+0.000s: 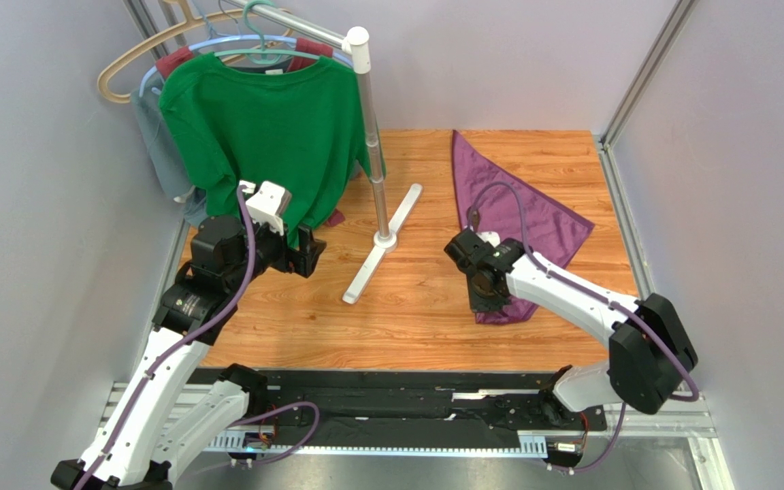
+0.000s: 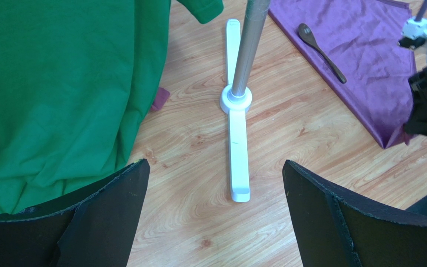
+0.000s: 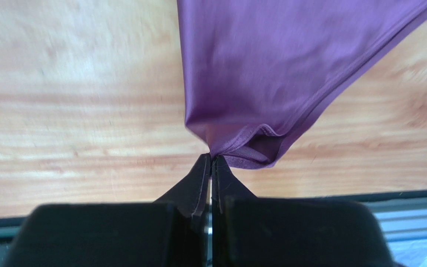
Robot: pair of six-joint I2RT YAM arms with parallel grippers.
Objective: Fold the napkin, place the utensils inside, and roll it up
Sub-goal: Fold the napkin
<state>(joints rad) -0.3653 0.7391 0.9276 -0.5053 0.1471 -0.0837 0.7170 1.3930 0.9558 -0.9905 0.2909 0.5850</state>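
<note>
The spoon (image 2: 322,53) lies ahead of the napkin's near corner (image 3: 243,143), which the robot's right gripper is holding, so the robot should go on folding that corner over until the spoon is covered by it.
The dark purple napkin (image 1: 529,219) lies folded into a triangle on the right half of the wooden table; it also shows in the left wrist view (image 2: 366,55) and the right wrist view (image 3: 277,61). A slim dark spoon (image 2: 321,53) lies on the napkin near its left edge. My right gripper (image 3: 210,158) is shut on the napkin's near corner, which bunches at the fingertips; in the top view the right gripper (image 1: 488,296) sits over that corner. My left gripper (image 2: 216,178) is open and empty, hovering over bare wood near the rack's foot (image 2: 238,161); it shows beside the green shirt in the top view (image 1: 304,250).
A white clothes rack with a metal pole (image 1: 371,133) and flat white foot (image 1: 381,245) stands mid-table. A green T-shirt (image 1: 263,123) hangs from it at the left, with a maroon garment (image 1: 309,49) behind. Walls close in on left and right.
</note>
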